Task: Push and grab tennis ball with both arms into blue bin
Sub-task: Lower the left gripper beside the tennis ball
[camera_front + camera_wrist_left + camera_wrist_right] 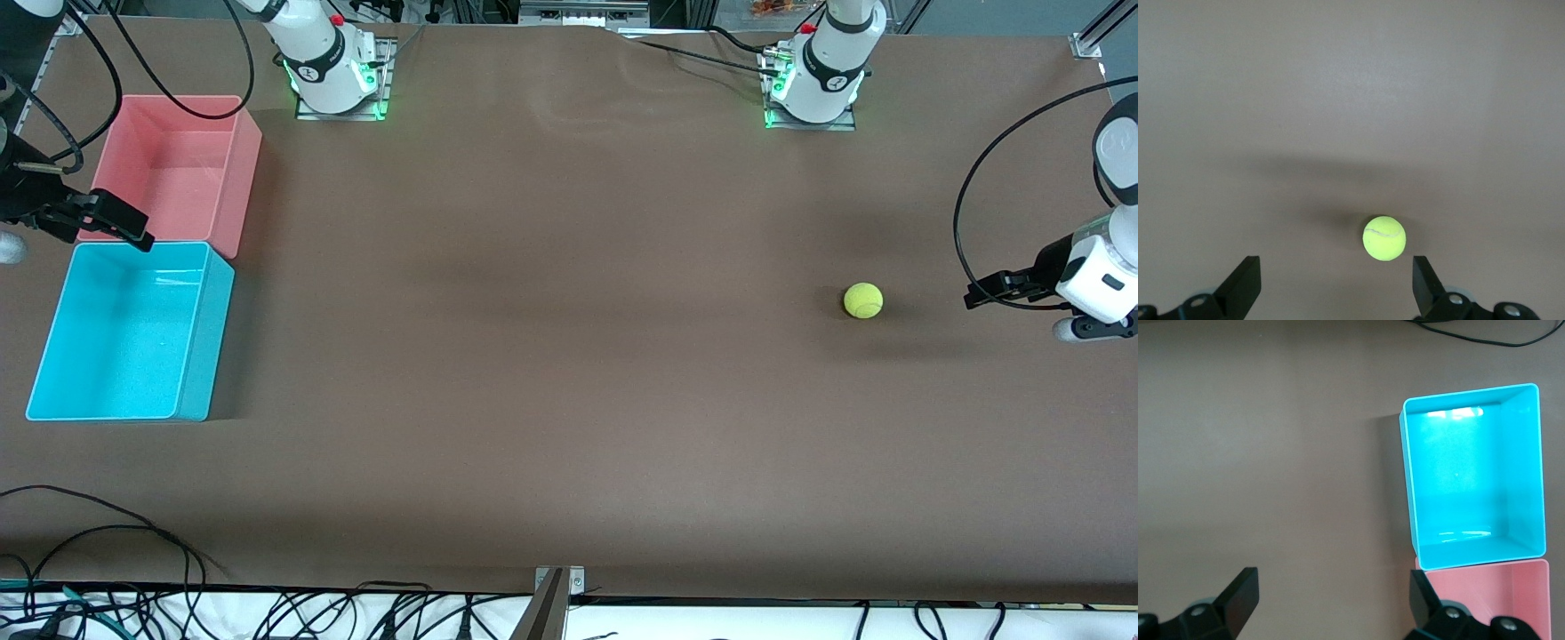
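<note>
The tennis ball [862, 300] will keep rolling far past my left gripper when I push it, because clear, flat brown table [544, 283] stretches toward the bins.
The tennis ball [863, 300] lies on the brown table toward the left arm's end. My left gripper [978, 293] is open and empty, high over the ball and apart from it. In the left wrist view the ball [1384, 237] sits just ahead of the open gripper [1335, 270], nearer one finger but between the two. The blue bin [124, 338] stands empty at the right arm's end. My right gripper [133, 229] is open and empty, held over bare table beside the bins. The right wrist view shows the gripper [1331, 580] and the blue bin [1471, 487].
An empty pink bin [173, 164] touches the blue bin, farther from the front camera; it also shows in the right wrist view [1498, 593]. Both arm bases [333, 76] stand along the table's top edge. Loose black cables [107, 524] lie at the near edge.
</note>
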You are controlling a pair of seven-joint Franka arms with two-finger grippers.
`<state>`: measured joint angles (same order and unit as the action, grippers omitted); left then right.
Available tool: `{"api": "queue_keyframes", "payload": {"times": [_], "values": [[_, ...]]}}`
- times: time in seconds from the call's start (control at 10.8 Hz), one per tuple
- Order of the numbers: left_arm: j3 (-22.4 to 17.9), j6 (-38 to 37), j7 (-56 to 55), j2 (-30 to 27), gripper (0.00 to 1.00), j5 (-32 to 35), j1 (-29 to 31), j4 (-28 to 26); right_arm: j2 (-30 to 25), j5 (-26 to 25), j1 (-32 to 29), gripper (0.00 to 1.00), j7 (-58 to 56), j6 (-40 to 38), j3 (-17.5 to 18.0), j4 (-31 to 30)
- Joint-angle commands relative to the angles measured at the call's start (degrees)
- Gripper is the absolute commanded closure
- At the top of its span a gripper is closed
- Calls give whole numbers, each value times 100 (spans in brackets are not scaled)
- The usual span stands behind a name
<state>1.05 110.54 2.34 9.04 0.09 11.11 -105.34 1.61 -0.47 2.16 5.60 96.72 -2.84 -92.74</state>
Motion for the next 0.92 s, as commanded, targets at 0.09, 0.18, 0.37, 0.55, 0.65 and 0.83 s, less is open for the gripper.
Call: {"api": "queue_keyframes", "payload": {"times": [0.09, 0.18, 0.37, 0.55, 0.65, 0.83], "values": [[27, 55, 641, 247, 3, 131, -21, -13, 24, 39, -5, 0, -15, -30, -6, 116], [27, 55, 1080, 265, 14, 131, -13, -82, 24, 39, -5, 0, -6, -30, -6, 116], [27, 64, 1784, 256, 51, 131, -4, -214, 24, 39, -5, 0, -15, -30, -6, 116], [27, 81, 2940, 238, 80, 122, 40, -328, 24, 39, -5, 0, -15, -30, -6, 116], [27, 238, 3548, 238, 84, 122, 153, -442, 24, 39, -5, 0, -6, -30, -6, 116], [27, 651, 4499, 238, 88, 122, 163, -645, 24, 39, -5, 0, -15, -30, 3, 116]]}}
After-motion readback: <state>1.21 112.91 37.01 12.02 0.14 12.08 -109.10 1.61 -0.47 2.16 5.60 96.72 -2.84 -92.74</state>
